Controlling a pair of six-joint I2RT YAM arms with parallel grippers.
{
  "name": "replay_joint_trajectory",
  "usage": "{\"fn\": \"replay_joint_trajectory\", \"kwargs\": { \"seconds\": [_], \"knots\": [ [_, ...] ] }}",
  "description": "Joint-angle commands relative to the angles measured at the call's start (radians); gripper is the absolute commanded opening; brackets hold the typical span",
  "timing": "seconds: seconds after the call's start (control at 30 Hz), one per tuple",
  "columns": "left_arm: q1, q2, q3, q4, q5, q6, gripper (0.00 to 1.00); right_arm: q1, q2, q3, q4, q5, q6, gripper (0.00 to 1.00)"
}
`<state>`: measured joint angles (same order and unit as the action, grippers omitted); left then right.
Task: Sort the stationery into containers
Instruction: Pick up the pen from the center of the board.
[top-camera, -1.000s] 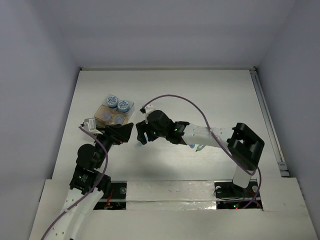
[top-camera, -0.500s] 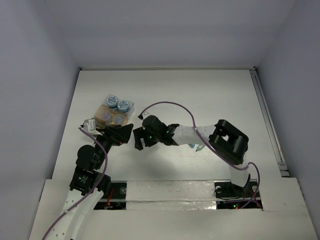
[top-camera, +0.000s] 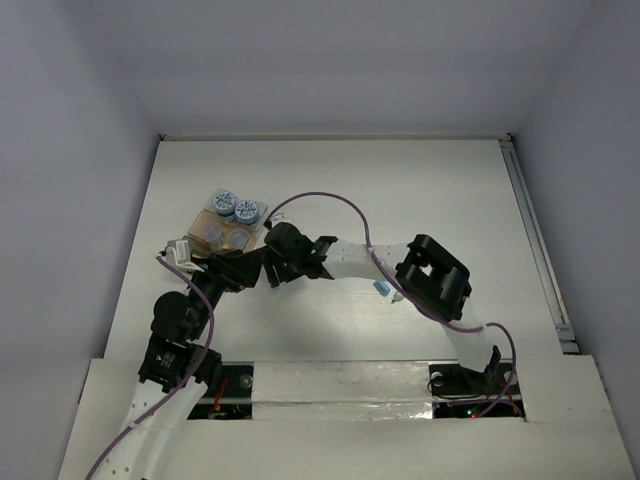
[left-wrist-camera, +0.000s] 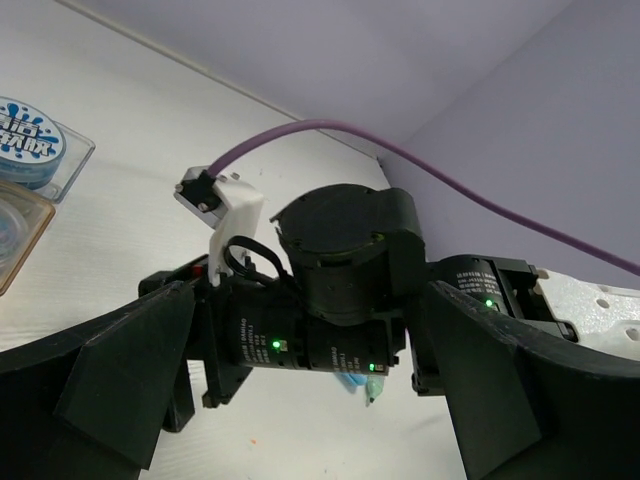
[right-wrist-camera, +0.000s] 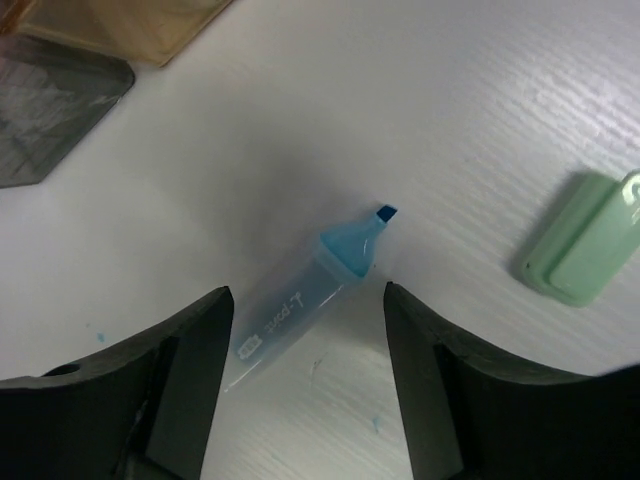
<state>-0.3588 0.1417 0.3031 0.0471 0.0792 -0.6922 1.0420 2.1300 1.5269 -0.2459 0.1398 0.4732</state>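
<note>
The blue highlighter's tip (right-wrist-camera: 385, 214) is uncapped and the blue cap lies apart from it, so my right gripper should pass the highlighter's body (right-wrist-camera: 288, 318) to my left gripper, then go and get the cap.
An uncapped blue highlighter (right-wrist-camera: 300, 300) lies flat on the white table. My right gripper (right-wrist-camera: 305, 297) is open, low over it, with one finger on each side and not touching. A pale green cap (right-wrist-camera: 590, 250) lies to its right. In the top view the right gripper (top-camera: 271, 268) sits close to my left gripper (top-camera: 248, 268), which is open and empty (left-wrist-camera: 320, 420). Two brownish see-through boxes (top-camera: 204, 214) stand just beyond, holding round blue-grey tubs (top-camera: 226, 203). One box corner shows in the right wrist view (right-wrist-camera: 120, 25).
A blue piece (top-camera: 382, 287) and a teal piece (top-camera: 397, 297) lie under the right forearm; they also show in the left wrist view (left-wrist-camera: 372, 385). The right wrist and its purple cable (left-wrist-camera: 300, 130) fill the space between my left fingers. A tub (left-wrist-camera: 25, 140) shows far left.
The right arm has folded and swung left, bringing its gripper closer to the boxes and the left gripper. The left arm has barely moved.
</note>
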Motion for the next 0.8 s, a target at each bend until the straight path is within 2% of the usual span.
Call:
{"fn": "replay_joint_trajectory", "kwargs": {
  "seconds": [0.0, 0.17, 0.27, 0.47, 0.5, 0.6, 0.77],
  "knots": [
    [-0.003, -0.005, 0.011, 0.045, 0.011, 0.008, 0.98, 0.018, 0.070, 0.090, -0.141, 0.076, -0.042, 0.64],
    [-0.003, -0.013, 0.005, 0.031, -0.022, -0.003, 0.98, 0.047, 0.123, 0.196, -0.253, 0.118, -0.039, 0.57],
    [-0.003, -0.027, 0.011, 0.011, -0.050, -0.006, 0.98, 0.056, 0.133, 0.207, -0.266, 0.126, -0.015, 0.49],
    [-0.003, -0.088, 0.028, -0.076, -0.159, -0.026, 0.97, 0.056, 0.136, 0.174, -0.266, 0.152, 0.036, 0.43],
    [-0.003, -0.111, 0.028, -0.096, -0.174, -0.038, 0.97, 0.056, 0.137, 0.168, -0.262, 0.143, 0.041, 0.36],
    [-0.003, -0.137, 0.022, -0.118, -0.206, -0.055, 0.97, 0.056, 0.111, 0.110, -0.213, 0.136, 0.065, 0.26],
    [-0.003, -0.103, 0.007, -0.110, -0.170, -0.072, 0.97, 0.023, 0.004, -0.009, -0.095, 0.136, 0.105, 0.16]
  ]
}}
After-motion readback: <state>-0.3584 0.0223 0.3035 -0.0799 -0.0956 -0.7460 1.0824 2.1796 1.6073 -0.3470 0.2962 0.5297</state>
